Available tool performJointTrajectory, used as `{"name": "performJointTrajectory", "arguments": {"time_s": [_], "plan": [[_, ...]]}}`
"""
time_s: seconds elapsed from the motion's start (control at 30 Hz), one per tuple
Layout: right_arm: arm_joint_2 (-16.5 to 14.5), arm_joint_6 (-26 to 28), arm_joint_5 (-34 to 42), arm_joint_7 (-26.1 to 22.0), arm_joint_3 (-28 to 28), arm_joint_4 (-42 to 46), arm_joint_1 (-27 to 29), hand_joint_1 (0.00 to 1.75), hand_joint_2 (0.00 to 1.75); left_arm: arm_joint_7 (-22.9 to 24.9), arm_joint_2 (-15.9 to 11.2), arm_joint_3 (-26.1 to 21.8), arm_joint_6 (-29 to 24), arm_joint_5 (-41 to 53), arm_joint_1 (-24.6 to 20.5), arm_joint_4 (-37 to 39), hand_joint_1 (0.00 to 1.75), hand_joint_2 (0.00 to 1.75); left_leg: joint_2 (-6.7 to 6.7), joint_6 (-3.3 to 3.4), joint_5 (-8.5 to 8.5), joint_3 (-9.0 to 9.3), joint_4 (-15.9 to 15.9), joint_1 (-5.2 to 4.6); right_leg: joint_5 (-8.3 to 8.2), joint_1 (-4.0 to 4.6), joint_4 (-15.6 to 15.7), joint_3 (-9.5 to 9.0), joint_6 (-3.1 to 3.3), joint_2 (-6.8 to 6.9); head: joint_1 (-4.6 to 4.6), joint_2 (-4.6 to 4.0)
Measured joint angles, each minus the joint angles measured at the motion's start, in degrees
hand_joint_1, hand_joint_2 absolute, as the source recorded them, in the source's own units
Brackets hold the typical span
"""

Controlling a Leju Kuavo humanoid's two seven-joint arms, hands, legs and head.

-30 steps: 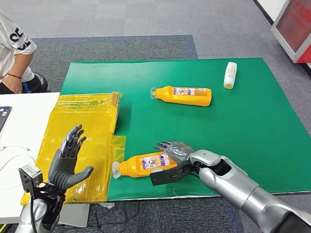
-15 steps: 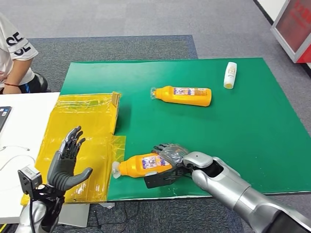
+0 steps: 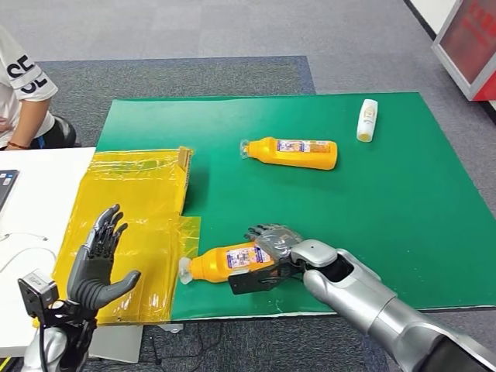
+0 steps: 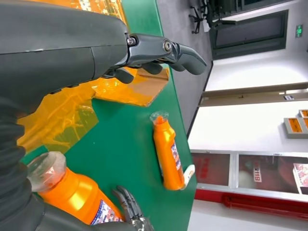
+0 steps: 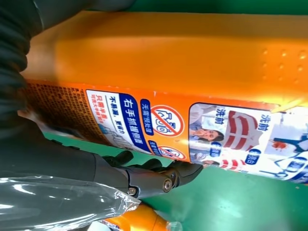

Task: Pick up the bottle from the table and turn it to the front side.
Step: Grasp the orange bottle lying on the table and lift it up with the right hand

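The orange bottle [image 3: 218,264] has blocks of small print [image 3: 239,257] facing up, so I expect a hidden label side with a red edge to show when I turn the bottle.
An orange bottle [image 3: 225,263] with a clear cap lies on its side near the front edge of the green mat [image 3: 409,194], cap pointing left. My right hand [image 3: 270,249] lies over its base end, fingers just off the far side and thumb along the near side. In the right wrist view a strip of green separates the index finger [image 5: 152,178] from the bottle's label [image 5: 181,62]. My left hand [image 3: 96,267] is raised with fingers spread above the yellow bag [image 3: 140,194] and holds nothing. The same bottle [image 4: 76,199] appears in the left wrist view.
A second orange bottle [image 3: 292,153] lies on its side mid-mat, and a small white bottle [image 3: 366,119] lies at the far right. A white table [image 3: 35,194] adjoins the mat on the left. A person [image 3: 23,85] sits at the far left.
My right hand has slid a little left along the near bottle, which stays put. My left hand has dropped slightly and moved left.
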State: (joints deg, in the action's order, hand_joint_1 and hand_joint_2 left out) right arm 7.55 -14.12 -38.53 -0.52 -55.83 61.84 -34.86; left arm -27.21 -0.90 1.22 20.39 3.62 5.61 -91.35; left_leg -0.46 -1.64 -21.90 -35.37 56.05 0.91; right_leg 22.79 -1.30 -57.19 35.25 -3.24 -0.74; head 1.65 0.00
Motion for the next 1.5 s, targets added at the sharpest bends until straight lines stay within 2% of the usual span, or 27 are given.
{"name": "performJointTrajectory", "arguments": {"time_s": [0.53, 0.63, 0.67, 0.77, 0.8, 0.87, 1.3, 1.5], "plan": [[-0.5, -1.0, -1.7, 0.1, 1.3, -1.0, 0.0, 0.00, 1.75, 0.0, 0.0, -0.4, 0.0, 0.4, 0.5, -0.2, 0.00, 1.75, 0.00, 0.00, 0.00, 0.00, 0.0, 0.00, 0.00, 0.00, 0.0, 0.00, 0.00, 0.00, 0.00, 0.00], [-0.6, -1.6, -1.6, -0.1, 1.4, -1.2, -0.1, 0.13, 1.75, -0.1, 0.0, -0.4, 0.0, 0.5, 0.6, -0.4, 0.00, 1.75, 0.00, 0.00, 0.00, 0.00, 0.0, 0.00, 0.00, 0.00, 0.0, 0.00, 0.00, 0.00, 0.00, 0.00], [-0.6, -1.7, -1.5, -0.1, 1.4, -1.2, -0.1, 0.30, 1.75, -0.1, 0.0, -0.4, 0.0, 0.5, 0.6, -0.5, 0.00, 1.75, 0.00, 0.00, 0.00, 0.00, 0.0, 0.00, 0.00, 0.00, 0.0, 0.00, 0.00, 0.00, 0.01, 0.00], [-0.6, -1.7, -1.4, -0.2, 1.4, -1.4, -0.1, 1.41, 1.75, -0.1, 0.0, -0.4, 0.0, 0.6, 0.8, -0.7, 0.00, 1.75, 0.00, 0.00, 0.00, 0.00, 0.0, 0.00, 0.00, 0.00, 0.0, 0.00, 0.00, 0.00, 0.01, -0.01], [-0.6, -1.7, -1.3, -0.2, 1.4, -1.4, -0.1, 1.68, 1.75, -0.1, 0.0, -0.4, 0.0, 0.7, 0.8, -0.8, 0.00, 1.75, 0.00, 0.00, 0.00, 0.00, 0.0, 0.00, 0.00, 0.00, 0.0, 0.00, 0.00, 0.00, 0.01, -0.01], [-0.6, -1.7, -1.2, -0.3, 1.4, -1.4, -0.2, 1.75, 1.75, -0.1, 0.0, -0.4, 0.0, 0.9, 0.9, -1.0, 0.00, 1.75, 0.00, 0.00, 0.00, 0.00, 0.0, 0.00, 0.00, 0.00, 0.0, 0.00, 0.00, 0.00, 0.01, 0.00], [-0.4, -0.5, 6.8, -5.7, 5.1, -1.4, 1.6, 1.75, 1.75, -0.1, 0.0, -0.4, 0.8, 1.0, 0.8, -1.4, 0.00, 1.75, 0.00, 0.00, 0.00, 0.00, 0.0, 0.00, 0.00, 0.00, 0.0, 0.05, 0.00, 0.00, 0.01, -0.01], [0.8, -1.5, 16.0, -11.3, 8.7, -1.4, 3.3, 1.75, 1.75, -0.3, -0.1, 0.1, 1.0, 0.9, -0.3, -1.1, 0.00, 1.75, 0.00, 0.00, -0.01, -0.01, 0.0, 0.00, 0.00, 0.00, 0.0, 0.06, 0.00, 0.00, 0.00, 0.00]]}}
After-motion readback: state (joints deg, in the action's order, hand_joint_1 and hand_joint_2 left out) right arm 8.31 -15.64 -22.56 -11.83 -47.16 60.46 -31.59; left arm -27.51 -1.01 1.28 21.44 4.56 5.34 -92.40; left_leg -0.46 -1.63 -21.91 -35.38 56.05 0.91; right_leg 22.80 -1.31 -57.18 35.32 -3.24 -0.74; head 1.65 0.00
